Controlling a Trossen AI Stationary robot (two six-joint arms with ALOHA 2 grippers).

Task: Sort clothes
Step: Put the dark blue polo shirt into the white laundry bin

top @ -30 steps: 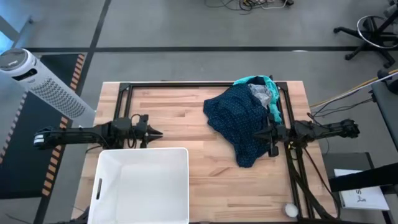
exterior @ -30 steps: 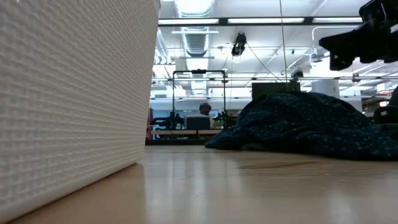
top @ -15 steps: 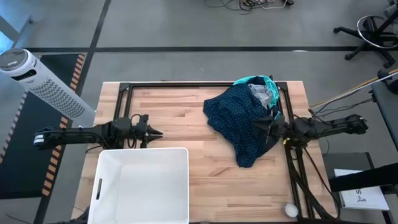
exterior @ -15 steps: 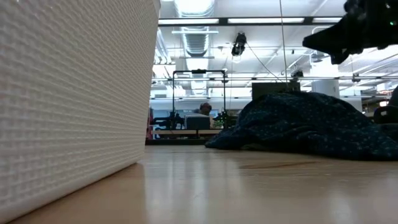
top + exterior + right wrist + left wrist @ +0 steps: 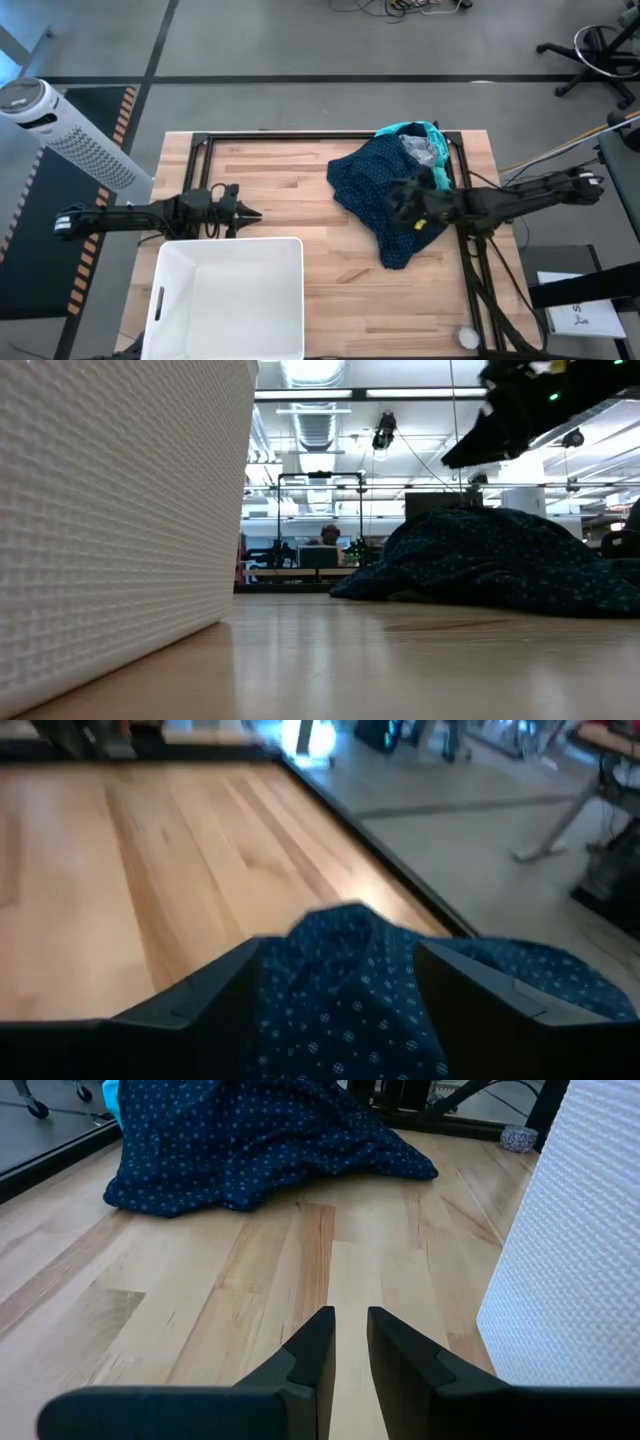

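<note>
The navy garment is on top, and its hump point(image 5: 345, 952) lines up with my right gripper's open fingers, so I should keep moving them down until they can close on the cloth point(image 5: 380, 190).
The clothes lie in a heap at the table's far right. A large navy dotted garment point(image 5: 385, 190) is spread on top, with a teal piece point(image 5: 405, 130) and a grey piece point(image 5: 420, 150) showing at its far edge. My right gripper point(image 5: 395, 207) hangs open above the navy garment, tipped down toward it point(image 5: 465, 455). In the right wrist view a hump of the navy cloth point(image 5: 340, 980) shows between the fingers, which stay clear of it. My left gripper point(image 5: 247, 212) waits at the table's left, just beyond the bin. It is shut but for a narrow slit point(image 5: 350, 1335) and holds nothing.
A white plastic bin point(image 5: 225, 300) stands at the near left and fills the left of the low view point(image 5: 110, 520). A black frame rail point(image 5: 330, 135) runs along the table's far edge. A small tape roll point(image 5: 467, 338) lies at the near right corner. Bare wood point(image 5: 300, 200) lies between the arms.
My right gripper has gone toward the table's left, from the heap's right edge out over the navy garment. It has tipped nose-down and has opened from shut. The clothes have not moved.
</note>
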